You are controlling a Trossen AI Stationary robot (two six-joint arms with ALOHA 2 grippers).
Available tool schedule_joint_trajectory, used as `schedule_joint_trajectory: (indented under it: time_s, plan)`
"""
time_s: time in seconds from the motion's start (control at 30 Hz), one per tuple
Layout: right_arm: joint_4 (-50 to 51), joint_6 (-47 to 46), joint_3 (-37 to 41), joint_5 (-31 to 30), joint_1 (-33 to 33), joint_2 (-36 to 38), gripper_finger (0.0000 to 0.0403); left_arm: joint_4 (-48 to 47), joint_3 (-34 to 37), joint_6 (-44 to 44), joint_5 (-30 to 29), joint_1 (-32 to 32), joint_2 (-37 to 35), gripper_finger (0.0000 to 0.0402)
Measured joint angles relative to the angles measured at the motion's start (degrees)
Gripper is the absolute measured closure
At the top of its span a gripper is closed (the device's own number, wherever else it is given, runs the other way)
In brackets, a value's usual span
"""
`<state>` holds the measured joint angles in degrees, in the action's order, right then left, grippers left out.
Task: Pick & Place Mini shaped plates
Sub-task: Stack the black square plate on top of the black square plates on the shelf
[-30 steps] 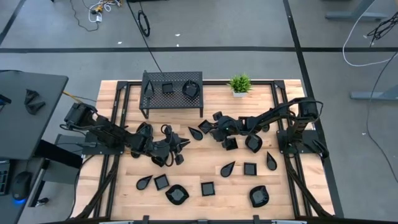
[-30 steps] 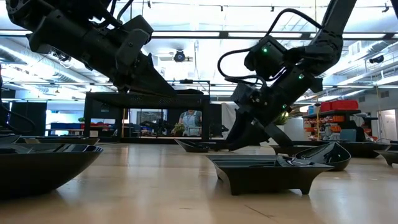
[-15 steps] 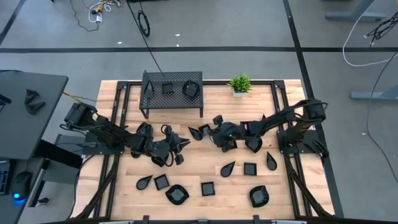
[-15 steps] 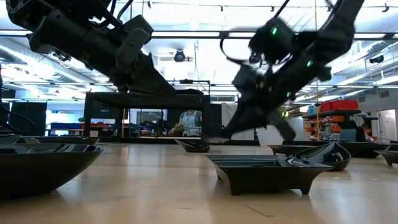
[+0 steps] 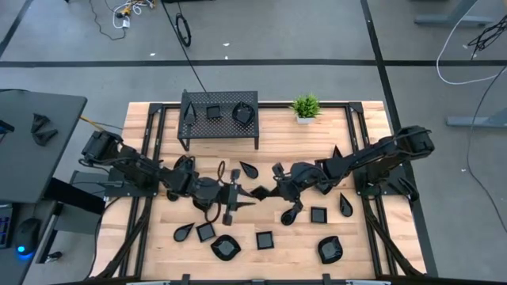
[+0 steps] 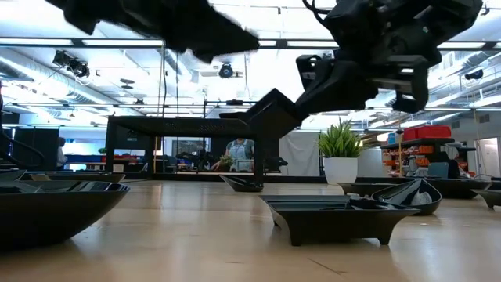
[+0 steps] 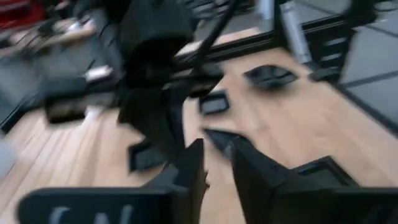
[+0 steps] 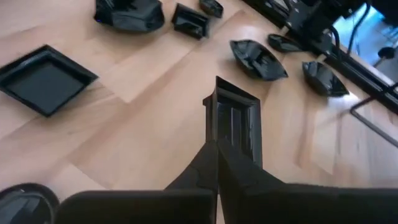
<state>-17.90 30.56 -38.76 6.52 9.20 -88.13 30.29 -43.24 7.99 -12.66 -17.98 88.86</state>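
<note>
I have the square plate in my right gripper, but the rack (image 5: 219,119) stands on my left gripper's side, so my left gripper should grab the plate's free rim (image 5: 257,191).
My right gripper (image 5: 268,191) hangs over the middle of the table, shut on a small black square plate (image 5: 257,192), which also shows in the right wrist view (image 8: 234,118) and in the low view (image 6: 262,111). My left gripper (image 5: 242,199) faces it from the left, raised above the wood. In the blurred left wrist view, the left gripper (image 7: 216,165) has its fingers apart with nothing between them. Several more black mini plates lie flat on the table, among them a teardrop plate (image 5: 248,169) and a square plate (image 5: 318,214). My right gripper pinches one rim of the square plate (image 8: 217,132) between its two fingers. The fingers slant down from the table's right side. The plate is clear of the table, sticks out past the fingertips and tilts down away from them.
A black perforated rack (image 5: 219,127) stands at the far edge with three plates on top. A small green plant (image 5: 305,106) is beside it. More plates line the near side (image 5: 225,248) (image 5: 329,250). A teardrop plate lies between the rack and the grippers.
My right gripper has taken hold of a square plate by the far middle of the table. It has lifted it clear and carried it toward the near edge. My left gripper has risen and rolled about its pointing line.
</note>
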Motion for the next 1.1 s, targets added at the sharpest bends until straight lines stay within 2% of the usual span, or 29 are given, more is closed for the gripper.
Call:
schedule_joint_trajectory:
  time_s: [0.17,0.3,0.93,1.1]
  plan:
    - [-0.95,0.09,0.00,0.03,1.06,-0.05,0.0402,-3.02,-0.33,-1.31,5.50,2.10,0.00,0.0245]
    - [-2.09,0.09,0.00,-0.02,1.39,-0.05,0.0402,-7.38,-0.28,-1.51,9.20,3.30,0.00,0.0230]
    - [-6.57,0.33,0.00,-0.02,1.40,-0.05,0.0403,-8.31,-0.28,-1.66,9.66,3.79,0.00,0.0334]
    - [-6.59,0.33,0.00,-0.02,1.39,-0.06,0.0403,-8.32,-0.26,-1.77,8.34,3.79,0.00,0.0344]
